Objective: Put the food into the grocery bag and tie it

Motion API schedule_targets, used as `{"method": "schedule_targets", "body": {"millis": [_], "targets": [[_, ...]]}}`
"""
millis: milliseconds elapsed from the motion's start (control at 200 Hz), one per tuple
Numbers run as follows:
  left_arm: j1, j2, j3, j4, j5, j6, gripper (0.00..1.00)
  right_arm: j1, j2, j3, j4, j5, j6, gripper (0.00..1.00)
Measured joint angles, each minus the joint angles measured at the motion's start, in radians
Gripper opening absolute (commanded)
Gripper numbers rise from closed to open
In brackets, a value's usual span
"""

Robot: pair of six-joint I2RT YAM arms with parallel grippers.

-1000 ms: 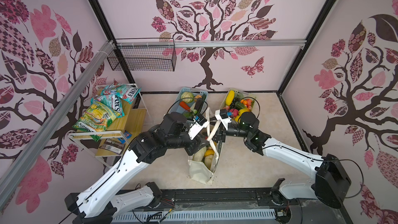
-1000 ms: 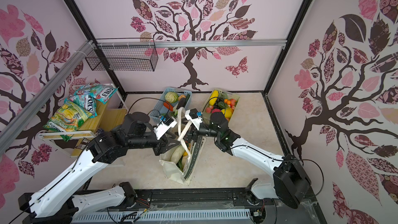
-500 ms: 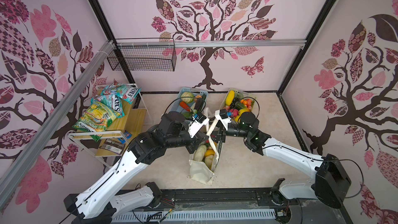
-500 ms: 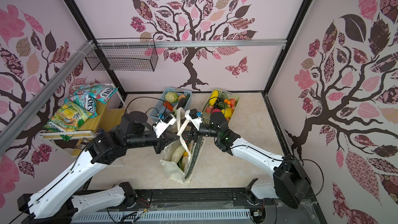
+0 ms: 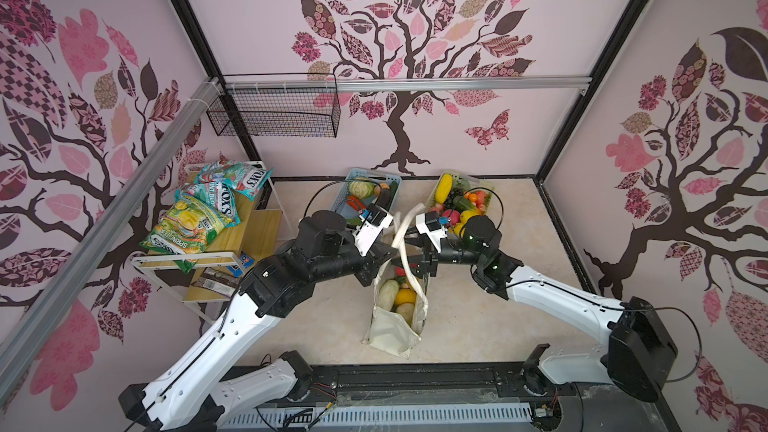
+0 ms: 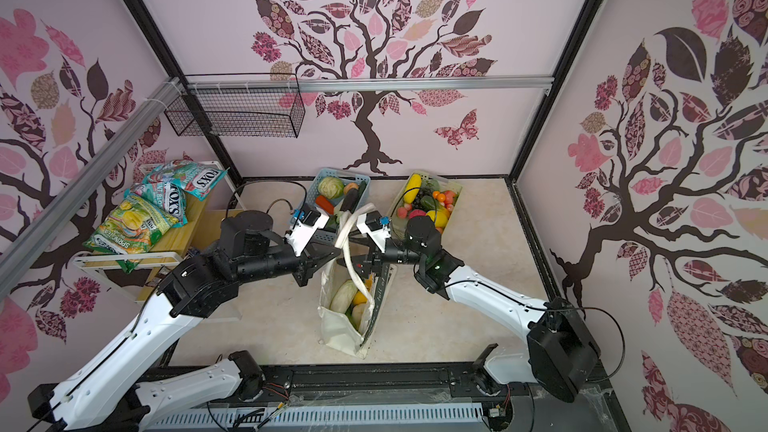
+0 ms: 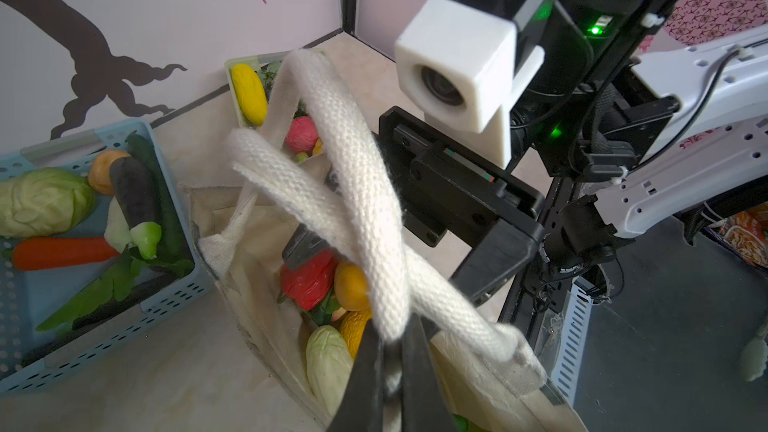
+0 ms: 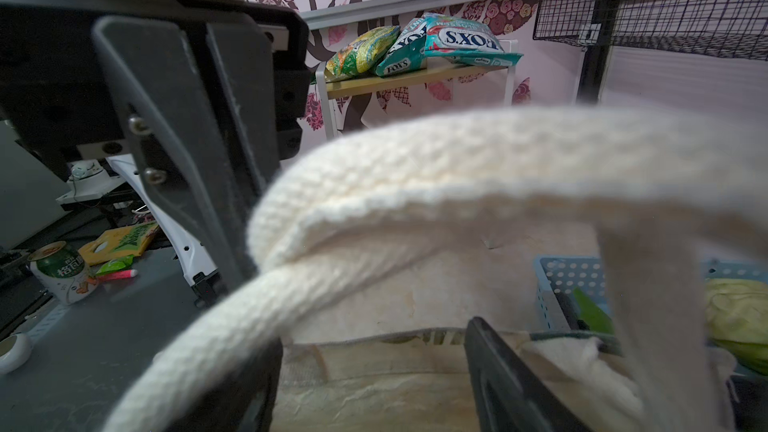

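The spot where the straps cross [image 7: 385, 265] has my left gripper shut there, so it should open and back away before my right gripper reaches through beneath the straps [image 7: 345, 286].
The cream grocery bag [image 5: 392, 328] [image 6: 338, 328] stands on the floor between my arms, mouth open. Food lies inside it: a pale green vegetable [image 7: 328, 363], a red one [image 7: 309, 280] and yellow pieces [image 5: 405, 297]. Its two cream straps [image 5: 405, 238] [image 7: 361, 184] cross above the mouth. My left gripper [image 5: 390, 253] [image 7: 392, 326] is shut on one strap where the two cross. My right gripper [image 5: 409, 261] [image 8: 374, 338] faces it over the bag's far end with jaws open. A strap [image 8: 457, 168] drapes across in front of them, over one finger [image 8: 266, 367].
A light blue basket [image 5: 392, 180] with cabbage, carrot and eggplant stands behind the bag. A pale green basket [image 5: 486, 187] of fruit stands beside it. A shelf [image 5: 232, 238] with snack packets [image 5: 187, 226] is at the left. A wire basket [image 5: 274, 114] hangs on the back wall.
My left gripper has drawn the strap up and to the left. The right gripper has stayed open in place.
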State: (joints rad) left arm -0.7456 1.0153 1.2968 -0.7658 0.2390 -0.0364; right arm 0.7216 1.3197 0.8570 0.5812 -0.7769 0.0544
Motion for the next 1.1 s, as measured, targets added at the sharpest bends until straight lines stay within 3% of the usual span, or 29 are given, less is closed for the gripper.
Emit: {"method": "schedule_targets", "body": {"millis": [435, 695, 910, 1100], "targets": [[0.010, 0.041, -0.003, 0.051, 0.042, -0.021, 0.07, 0.005, -0.019, -0.017, 0.035, -0.039, 0.066, 0.74], [0.012, 0.060, -0.003, 0.074, 0.061, -0.022, 0.08, 0.021, -0.011, -0.016, 0.053, -0.034, 0.117, 0.67], [0.013, 0.059, -0.003, 0.077, 0.059, -0.028, 0.21, 0.027, 0.019, -0.013, 0.087, -0.030, 0.159, 0.63], [0.014, 0.047, -0.003, 0.077, 0.057, -0.037, 0.29, 0.031, 0.029, -0.013, 0.124, -0.024, 0.189, 0.52]]}}
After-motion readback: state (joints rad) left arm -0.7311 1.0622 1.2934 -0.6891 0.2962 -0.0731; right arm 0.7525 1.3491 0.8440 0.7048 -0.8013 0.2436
